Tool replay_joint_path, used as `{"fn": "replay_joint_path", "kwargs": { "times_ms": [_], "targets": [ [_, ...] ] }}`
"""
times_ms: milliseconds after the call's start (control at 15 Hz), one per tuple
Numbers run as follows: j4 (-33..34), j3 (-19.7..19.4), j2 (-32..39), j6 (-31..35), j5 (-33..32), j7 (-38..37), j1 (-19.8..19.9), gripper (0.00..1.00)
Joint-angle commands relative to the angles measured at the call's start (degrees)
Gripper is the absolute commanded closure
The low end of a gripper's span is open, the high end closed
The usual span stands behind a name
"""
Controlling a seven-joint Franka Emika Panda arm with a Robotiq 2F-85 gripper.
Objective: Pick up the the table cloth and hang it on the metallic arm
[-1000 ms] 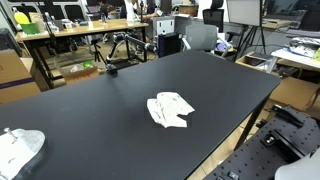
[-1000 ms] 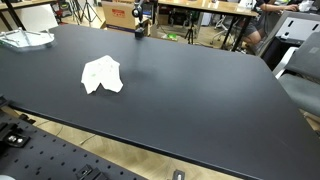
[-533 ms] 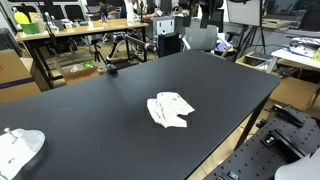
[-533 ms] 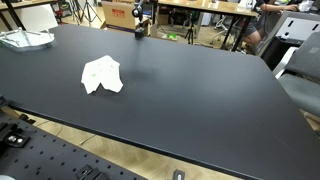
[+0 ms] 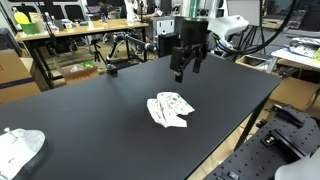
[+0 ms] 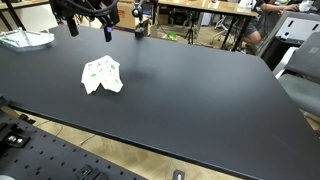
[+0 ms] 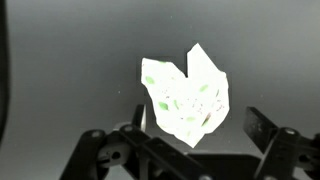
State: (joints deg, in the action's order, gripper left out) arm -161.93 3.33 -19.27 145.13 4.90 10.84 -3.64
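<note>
The table cloth (image 5: 168,107) is lying crumpled with loose pointed corners (image 5: 179,122), so it will fall into long, limp tails when the gripper lifts it.
A crumpled white table cloth (image 5: 170,109) with faint green print lies on the black table (image 5: 90,120). It shows in both exterior views (image 6: 101,74) and fills the middle of the wrist view (image 7: 186,98). My gripper (image 5: 187,72) hangs open and empty above the table, a little beyond the cloth and well clear of it. In an exterior view its two fingers point down and stand apart (image 6: 88,32). In the wrist view the gripper (image 7: 200,128) frames the cloth below. A small dark stand (image 5: 110,68) sits at the table's far edge; I cannot tell whether it is the metallic arm.
A clear tray (image 5: 20,148) lies at a table corner (image 6: 25,39). Desks, chairs and tripods stand beyond the far edge (image 5: 90,40). A perforated metal base (image 6: 60,160) runs along the near side.
The arm and gripper have come into both exterior views and now hang over the table near the cloth. The cloth has not moved.
</note>
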Motion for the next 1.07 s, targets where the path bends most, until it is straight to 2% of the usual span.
{"fn": "replay_joint_path", "kwargs": {
  "times_ms": [0,133,200,467,667,867,1000],
  "targets": [
    [0.2,3.0,7.4,15.4,-5.0,-6.4,0.1,0.0],
    [0.3,4.1,12.5,23.5,-8.4,-9.3,1.1,0.0],
    [0.3,4.2,14.8,25.5,-9.2,-10.4,1.2,0.0],
    [0.6,3.4,23.1,26.8,-6.1,-9.6,-1.0,0.0],
    [0.8,4.0,28.0,27.6,-4.0,-8.5,-1.0,0.0],
    [1.1,4.1,31.1,30.6,-4.6,-8.6,-0.9,0.0],
    [1.4,4.6,32.2,32.4,-4.5,-8.4,-0.5,0.25]
  ]
}}
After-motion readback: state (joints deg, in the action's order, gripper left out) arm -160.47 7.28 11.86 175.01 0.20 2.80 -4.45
